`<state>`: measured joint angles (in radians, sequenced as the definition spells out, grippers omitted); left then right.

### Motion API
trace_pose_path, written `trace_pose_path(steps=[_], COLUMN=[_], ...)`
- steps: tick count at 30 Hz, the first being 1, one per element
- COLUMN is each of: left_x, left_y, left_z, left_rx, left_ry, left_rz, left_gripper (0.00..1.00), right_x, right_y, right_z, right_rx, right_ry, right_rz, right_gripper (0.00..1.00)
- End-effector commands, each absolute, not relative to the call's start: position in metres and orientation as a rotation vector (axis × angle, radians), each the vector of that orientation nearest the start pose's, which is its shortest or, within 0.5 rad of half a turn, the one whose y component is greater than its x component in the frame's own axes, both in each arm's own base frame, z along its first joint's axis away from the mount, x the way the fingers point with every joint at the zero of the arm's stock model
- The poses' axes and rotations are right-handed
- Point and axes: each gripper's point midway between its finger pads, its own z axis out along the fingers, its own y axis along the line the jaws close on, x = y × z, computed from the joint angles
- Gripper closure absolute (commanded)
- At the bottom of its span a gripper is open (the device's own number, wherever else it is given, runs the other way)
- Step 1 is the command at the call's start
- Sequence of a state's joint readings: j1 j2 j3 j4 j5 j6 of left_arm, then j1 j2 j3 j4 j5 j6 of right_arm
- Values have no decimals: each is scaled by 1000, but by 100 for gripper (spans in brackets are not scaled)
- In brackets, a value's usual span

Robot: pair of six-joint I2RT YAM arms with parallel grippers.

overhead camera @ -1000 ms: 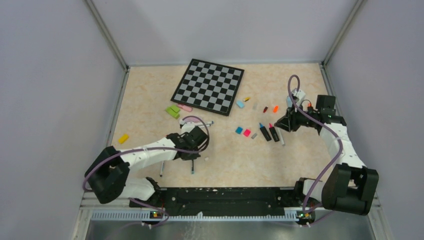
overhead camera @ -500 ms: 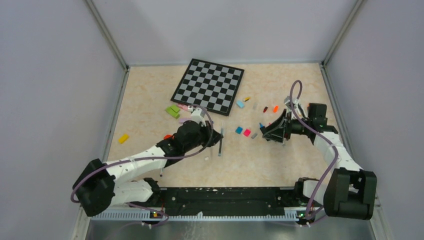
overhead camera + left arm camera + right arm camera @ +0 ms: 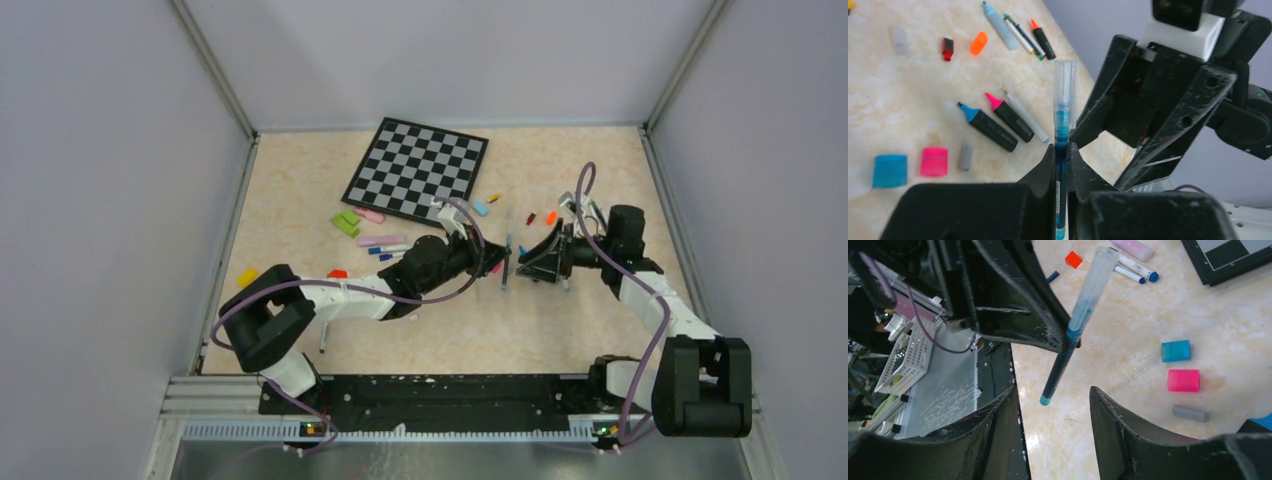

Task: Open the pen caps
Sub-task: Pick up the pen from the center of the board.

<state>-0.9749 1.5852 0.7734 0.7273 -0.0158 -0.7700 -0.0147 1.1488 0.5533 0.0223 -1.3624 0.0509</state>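
My right gripper should hold the pen's blue end while my left gripper is on the pen's body (image 3: 1060, 364), so that my left gripper can move up to the clear cap (image 3: 1097, 280).
My left gripper (image 3: 1062, 150) is shut on a thin blue pen (image 3: 1063, 131), held above the table. The pen's clear cap (image 3: 1066, 80) sticks out past the fingers. In the top view the left gripper (image 3: 497, 262) is at mid-table, with the right gripper (image 3: 530, 262) facing it closely. The right gripper (image 3: 1053, 395) is open. The pen (image 3: 1068, 352) hangs ahead of its jaws, its blue end between the two fingers without touching either. Loose pen caps lie below: cyan (image 3: 1176, 351), pink (image 3: 1183, 380) and grey (image 3: 1189, 413).
Uncapped black highlighters (image 3: 988, 127) and a white pen (image 3: 1026, 117) lie beside orange (image 3: 978, 43) and red (image 3: 947, 48) caps. The checkered board (image 3: 417, 171) sits at the back. Green pieces (image 3: 346, 222), more pens (image 3: 380, 241) and a yellow cap (image 3: 246, 277) lie to the left.
The left arm swung from the near left to mid-table, carrying the blue pen. The right gripper moved left to meet it, and its jaws opened wider.
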Motion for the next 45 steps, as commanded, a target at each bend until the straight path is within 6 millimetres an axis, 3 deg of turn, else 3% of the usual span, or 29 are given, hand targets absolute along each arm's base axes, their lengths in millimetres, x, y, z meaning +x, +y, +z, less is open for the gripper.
trace_pose_path(steps=[1, 10, 12, 14, 16, 18, 27, 28, 36, 45], left_x=[257, 256, 254, 254, 253, 252, 232, 229, 201, 215], left_y=[-435, -450, -452, -453, -451, -446, -399, -395, -374, -403], left_z=[244, 247, 249, 250, 254, 259, 278, 279, 284, 281], left_rx=[136, 105, 110, 110, 117, 120, 287, 310, 513, 590], left_ry=[1611, 1584, 1580, 1575, 1563, 1543, 1406, 1396, 1309, 1331], left_rz=[-1333, -1331, -1335, -1338, -1338, -1327, -1207, -1208, -1530, -1589], left_gripper=[100, 100, 100, 100, 99, 86, 5, 2, 1, 2], right_x=[238, 234, 235, 236, 235, 234, 220, 218, 199, 192], right_y=[167, 180, 181, 181, 182, 182, 179, 179, 183, 185], right_z=[176, 174, 174, 175, 178, 181, 182, 182, 188, 189], right_rx=[-682, -669, -659, -663, -688, -718, -866, -878, -941, -954], right_ry=[1793, 1822, 1825, 1820, 1804, 1793, 1757, 1750, 1654, 1623], right_rz=[1335, 1400, 1412, 1418, 1420, 1417, 1396, 1401, 1509, 1552], right_gripper=[48, 55, 70, 94, 100, 100, 100, 100, 100, 100])
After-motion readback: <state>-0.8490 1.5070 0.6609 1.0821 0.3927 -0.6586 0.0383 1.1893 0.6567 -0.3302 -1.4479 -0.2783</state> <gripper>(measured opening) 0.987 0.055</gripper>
